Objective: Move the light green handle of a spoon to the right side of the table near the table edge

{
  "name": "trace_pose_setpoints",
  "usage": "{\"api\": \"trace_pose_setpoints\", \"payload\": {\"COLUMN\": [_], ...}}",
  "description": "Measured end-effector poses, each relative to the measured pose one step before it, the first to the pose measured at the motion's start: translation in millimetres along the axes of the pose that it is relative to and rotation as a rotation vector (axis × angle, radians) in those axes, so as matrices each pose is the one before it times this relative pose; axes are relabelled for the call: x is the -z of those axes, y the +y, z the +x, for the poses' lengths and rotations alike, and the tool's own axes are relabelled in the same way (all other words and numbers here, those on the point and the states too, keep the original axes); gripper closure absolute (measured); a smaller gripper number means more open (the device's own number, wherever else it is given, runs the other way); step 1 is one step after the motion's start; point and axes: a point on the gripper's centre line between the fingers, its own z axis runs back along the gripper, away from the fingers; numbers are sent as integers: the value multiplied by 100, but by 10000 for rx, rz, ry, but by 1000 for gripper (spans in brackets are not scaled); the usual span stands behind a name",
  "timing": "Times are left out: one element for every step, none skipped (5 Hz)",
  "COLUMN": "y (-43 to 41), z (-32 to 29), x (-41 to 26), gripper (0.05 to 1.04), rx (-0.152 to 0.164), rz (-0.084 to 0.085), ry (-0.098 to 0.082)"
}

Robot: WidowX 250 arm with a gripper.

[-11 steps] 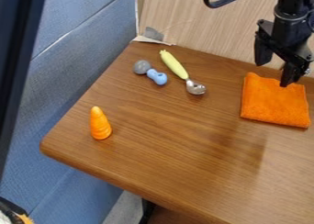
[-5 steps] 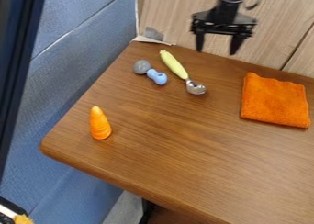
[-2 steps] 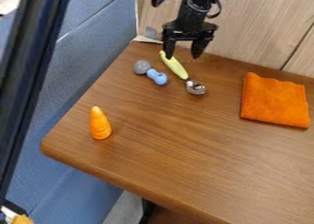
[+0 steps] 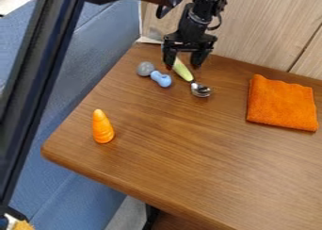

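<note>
A narrow gap of bare tabletop lies between the light green handle and the blue and grey toy. The handle will come free by itself when I lift it.
The black gripper [image 4: 183, 66] hangs over the back of the wooden table [image 4: 189, 144], open, with one finger on each side of the light green spoon handle [image 4: 182, 69]. The rear end of the handle is hidden behind the gripper. The spoon's silver bowl [image 4: 200, 90] lies in front of the gripper, toward the middle of the table. I cannot tell whether the fingers touch the handle.
Just left of the spoon lies a blue and grey toy [image 4: 161, 78]. An orange carrot-like toy [image 4: 102, 127] is near the left edge. A folded orange cloth [image 4: 282, 103] lies on the right. A wooden panel stands along the back edge.
From above the orange cloth, the gripper has moved left across the back, then come down over the spoon handle. The spoon and the other objects have kept their places.
</note>
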Motion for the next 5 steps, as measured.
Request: {"api": "trace_pose_setpoints", "payload": {"y": [21, -544, 212, 347, -269], "z": [143, -35, -391, 428, 220], "x": [-13, 348, 1622, -65, -10], "gripper": [85, 119, 388, 660, 690], "rx": [-254, 20, -201, -277, 427], "rz": [-15, -406, -1549, -1229, 523], "ry": [-48, -72, 354, -75, -249]}}
